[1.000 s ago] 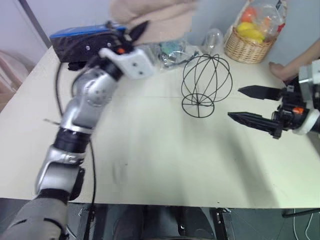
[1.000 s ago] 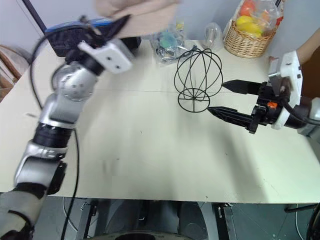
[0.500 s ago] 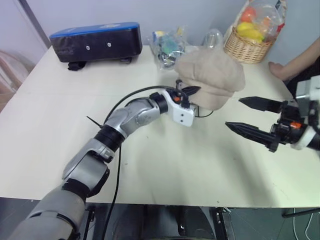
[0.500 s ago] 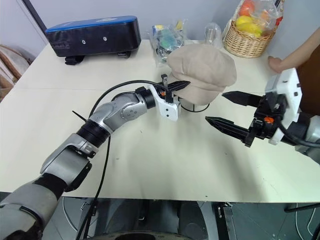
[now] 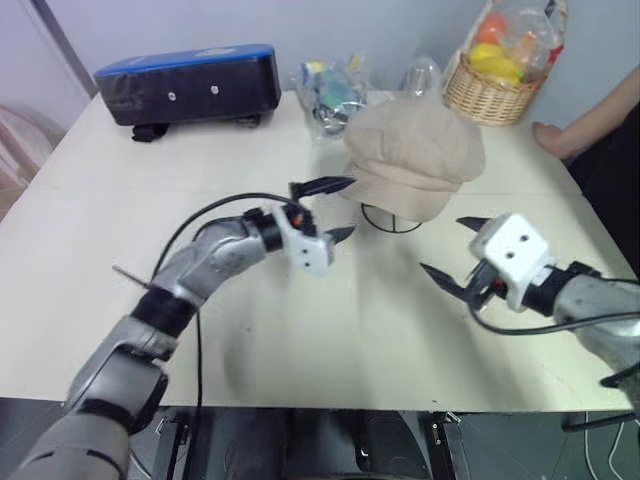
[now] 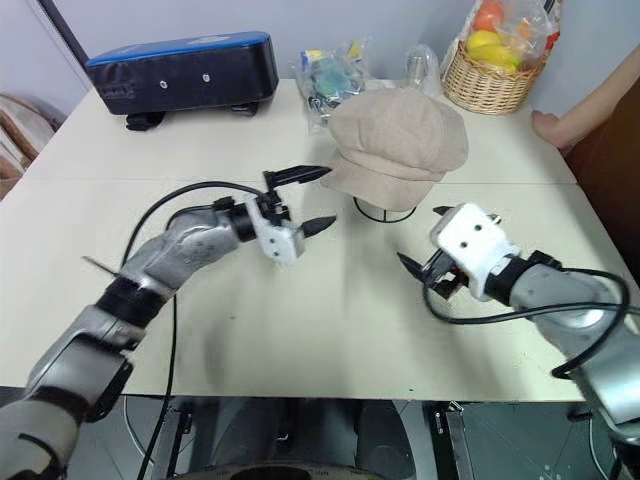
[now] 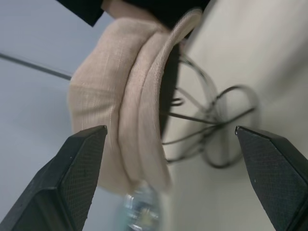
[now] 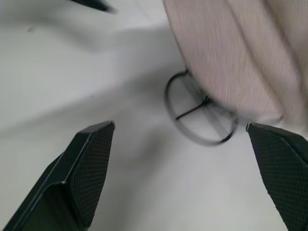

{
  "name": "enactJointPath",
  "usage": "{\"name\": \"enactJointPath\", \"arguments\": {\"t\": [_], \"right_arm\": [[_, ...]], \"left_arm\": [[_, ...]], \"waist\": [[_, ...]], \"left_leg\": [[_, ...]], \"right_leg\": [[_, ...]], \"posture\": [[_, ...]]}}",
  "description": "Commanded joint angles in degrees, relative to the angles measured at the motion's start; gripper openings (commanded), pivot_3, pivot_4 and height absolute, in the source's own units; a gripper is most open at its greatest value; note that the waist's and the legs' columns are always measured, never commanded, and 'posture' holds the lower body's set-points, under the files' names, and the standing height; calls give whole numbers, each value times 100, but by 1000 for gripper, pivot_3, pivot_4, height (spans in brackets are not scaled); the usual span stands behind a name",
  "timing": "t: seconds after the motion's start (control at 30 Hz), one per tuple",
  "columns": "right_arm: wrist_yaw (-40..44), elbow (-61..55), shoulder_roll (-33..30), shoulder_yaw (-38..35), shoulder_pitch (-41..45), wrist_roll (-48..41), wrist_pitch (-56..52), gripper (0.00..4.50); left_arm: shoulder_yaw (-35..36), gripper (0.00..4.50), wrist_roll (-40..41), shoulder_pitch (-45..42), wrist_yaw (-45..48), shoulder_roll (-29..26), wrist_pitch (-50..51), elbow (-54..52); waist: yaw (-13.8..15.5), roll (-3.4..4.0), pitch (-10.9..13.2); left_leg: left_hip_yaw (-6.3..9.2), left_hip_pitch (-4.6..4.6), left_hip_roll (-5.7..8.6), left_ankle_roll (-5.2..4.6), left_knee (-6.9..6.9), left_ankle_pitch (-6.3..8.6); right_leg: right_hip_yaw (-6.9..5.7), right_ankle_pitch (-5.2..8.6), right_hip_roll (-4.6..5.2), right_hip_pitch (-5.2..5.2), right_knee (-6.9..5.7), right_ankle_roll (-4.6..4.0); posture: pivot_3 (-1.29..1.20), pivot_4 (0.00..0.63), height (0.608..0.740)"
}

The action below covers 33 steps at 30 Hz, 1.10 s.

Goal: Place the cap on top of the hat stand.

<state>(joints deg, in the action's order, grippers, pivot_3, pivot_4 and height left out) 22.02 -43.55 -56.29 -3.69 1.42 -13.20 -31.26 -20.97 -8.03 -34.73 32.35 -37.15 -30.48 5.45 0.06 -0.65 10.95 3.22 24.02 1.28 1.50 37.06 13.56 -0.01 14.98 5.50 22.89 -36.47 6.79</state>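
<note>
The cap (image 5: 415, 140) will tilt on the hat stand and leave the hat stand standing when I move the cap's rim, because that rim hangs at an angle above the hat stand's black base ring (image 5: 391, 220).
The beige-pink cap (image 5: 415, 155) sits on top of the hat stand and covers its wire globe. Only the stand's black base ring (image 5: 392, 220) and a few wires (image 7: 211, 144) show below the brim. My left gripper (image 5: 333, 210) stands open just left of the brim, with nothing between its fingers and clear of the cloth. My right gripper (image 5: 445, 246) is open too, low over the table to the right and front of the stand. In the right wrist view the cap (image 8: 236, 57) hangs over the base ring (image 8: 199, 115).
At the back of the table (image 5: 300, 330) lie a blue-topped black case (image 5: 190, 85), a clear bag of small items (image 5: 335, 90) and a wicker basket of fruit (image 5: 495, 85). A person's arm (image 5: 590, 120) rests on the back right corner.
My left gripper carried the cap onto the stand, opened and let it go, then drew back left and down. My right gripper sank, rolled and came closer to the stand.
</note>
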Motion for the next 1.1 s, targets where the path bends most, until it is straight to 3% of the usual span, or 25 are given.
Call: {"name": "enactJointPath", "arguments": {"t": [0.03, 0.13, 0.23, 0.33, 0.57, 0.67, 0.9, 1.1], "right_arm": [[-339, -92, 69, 390, 231, 1288, 924, 4500], [-485, 145, 270, 922, 603, 2151, 1432, 4500], [-543, 703, 646, 1630, 1143, 3063, 1816, 4500], [-632, 1332, 1064, 2116, 1664, 3805, 2119, 4500], [-908, 3055, 1817, 2557, 2605, 4945, 2466, 4500], [-1028, 3392, 1941, 2502, 2678, 5064, 2716, 3638], [-1070, 3290, 2051, 2185, 2504, 5067, 3042, 130], [-827, 3456, 1838, 1411, 2607, 4085, 3823, 58]], "left_arm": [[760, 4451, 2417, 405, 1204, -581, 2245, -1234], [1416, 4451, 4577, 536, 2110, -1384, 4650, -1854], [2000, 4451, 5835, 172, 2333, -1645, 6094, -1732], [2367, 4451, 6328, -240, 2198, -1538, 6897, -1409], [2780, 4451, 6449, -631, 2190, -1338, 7433, -1342], [2857, 4500, 6356, -652, 2152, -1265, 7458, -1389], [2915, 4500, 6083, -608, 2202, -1183, 7410, -1387], [2961, 4500, 5889, -551, 2272, -1153, 7372, -1293]], "waist": [[27, -1, 0], [-25, -7, 4], [-50, -5, 4], [-80, -9, 7], [-109, -12, 7], [-100, -13, 8], [-102, -13, 8], [-96, -13, 9]], "left_leg": [[0, 0, 4, 0, 1, 0], [3, -1, -3, 0, 7, 0], [8, -15, -2, 2, 7, -1], [7, -28, 7, 2, 8, -1], [3, -31, 8, 2, 1, -2], [4, -31, 8, 3, 2, -2], [5, -32, 8, 5, 3, -3], [5, -32, 8, 6, 2, -4]], "right_leg": [[-3, 0, -1, -4, 1, 0], [-6, 1, -5, -12, 3, -2], [-11, 4, -13, -27, 6, -5], [-14, 6, -16, -42, 10, -10], [-6, 2, -19, -27, -12, -5], [-2, 3, -18, -22, -24, -7], [4, 5, -18, -13, -42, -10], [9, 5, -18, -10, -46, -10]], "posture": [[0, 150, 740], [0, 150, 740], [0, 150, 740], [0, 150, 740], [0, 150, 740], [0, 150, 740], [0, 150, 740], [0, 150, 740]]}}
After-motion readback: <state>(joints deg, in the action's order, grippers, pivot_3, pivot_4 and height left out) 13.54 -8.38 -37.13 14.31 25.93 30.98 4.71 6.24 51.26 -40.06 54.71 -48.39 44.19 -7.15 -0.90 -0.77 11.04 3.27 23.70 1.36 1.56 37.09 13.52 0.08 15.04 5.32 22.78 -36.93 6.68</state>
